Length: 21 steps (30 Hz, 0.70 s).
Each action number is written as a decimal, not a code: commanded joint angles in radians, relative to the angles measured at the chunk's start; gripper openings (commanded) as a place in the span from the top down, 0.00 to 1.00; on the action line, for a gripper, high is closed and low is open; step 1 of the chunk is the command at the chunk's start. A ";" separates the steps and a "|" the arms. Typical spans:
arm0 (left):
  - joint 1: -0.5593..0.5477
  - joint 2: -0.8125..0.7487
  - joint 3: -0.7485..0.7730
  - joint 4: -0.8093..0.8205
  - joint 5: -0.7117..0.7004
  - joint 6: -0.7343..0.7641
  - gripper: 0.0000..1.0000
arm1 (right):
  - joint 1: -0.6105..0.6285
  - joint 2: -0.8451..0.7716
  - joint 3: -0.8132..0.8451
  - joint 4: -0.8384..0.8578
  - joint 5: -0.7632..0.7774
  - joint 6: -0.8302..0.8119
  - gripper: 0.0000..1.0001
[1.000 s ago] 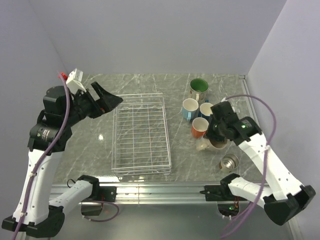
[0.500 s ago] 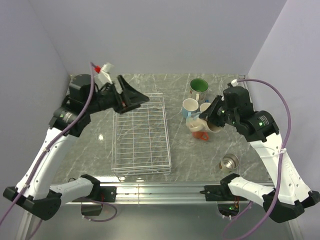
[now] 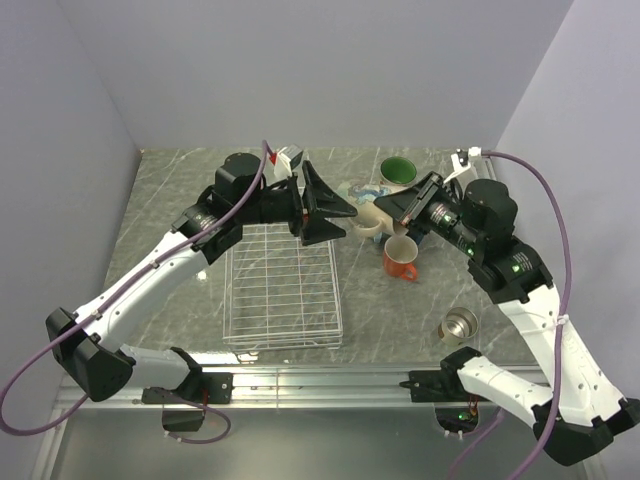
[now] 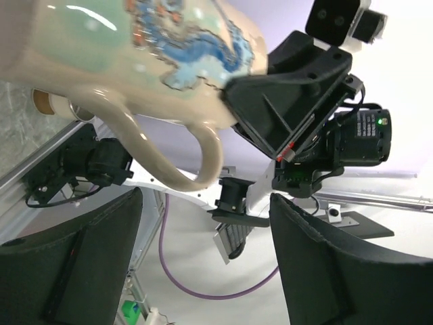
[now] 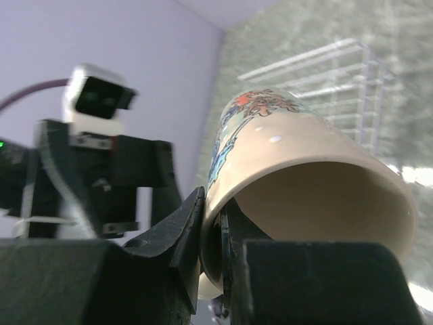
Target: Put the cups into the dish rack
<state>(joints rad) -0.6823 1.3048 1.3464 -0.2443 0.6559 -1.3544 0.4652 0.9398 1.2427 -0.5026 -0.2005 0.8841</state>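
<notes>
I should grip the handle [image 4: 213, 159] facing my left gripper with that hand, then open and withdraw my right gripper, now closed on the tall beige mug's rim [image 5: 224, 193].
My right gripper [image 3: 392, 207] is shut on the rim of the tall beige mug [image 3: 368, 222], one finger inside and one outside, and holds it tilted in the air by the far right corner of the white wire dish rack [image 3: 283, 285]. In the right wrist view the gripper [image 5: 218, 227] pinches the mug's wall [image 5: 304, 156]. My left gripper [image 3: 328, 213] is open and empty, just left of the mug. In the left wrist view the mug [image 4: 135, 40] fills the top, above the open gripper [image 4: 203, 271]. The rack is empty.
The orange-red mug [image 3: 400, 258] stands right of the rack, the cream mug with green inside [image 3: 397, 172] at the back, and the small metallic cup [image 3: 460, 323] at the near right. A bit of light blue mug [image 3: 360, 188] shows behind the grippers. The dark blue mug is hidden.
My right gripper has lifted the beige mug off the table and carried it left, toward the rack's far corner. My left arm has swung right across the rack, open, up to the mug.
</notes>
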 commanded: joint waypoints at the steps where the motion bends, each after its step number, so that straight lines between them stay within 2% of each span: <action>1: -0.010 -0.013 0.011 0.079 -0.015 -0.074 0.19 | 0.003 -0.068 0.015 0.322 -0.051 0.042 1.00; 9: -0.026 0.010 0.007 0.077 -0.030 -0.068 0.26 | 0.003 -0.099 -0.069 0.436 -0.077 0.107 1.00; 16: -0.057 0.056 0.037 0.053 -0.065 -0.055 0.44 | 0.003 -0.114 -0.124 0.490 -0.070 0.151 1.00; 21: -0.057 0.074 0.031 0.046 -0.085 -0.052 0.47 | 0.003 -0.125 -0.149 0.501 -0.068 0.171 1.00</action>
<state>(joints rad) -0.7345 1.3785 1.3460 -0.2096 0.6010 -1.3926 0.4652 0.8673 1.0721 -0.2272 -0.2634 1.0130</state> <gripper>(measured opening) 0.534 0.189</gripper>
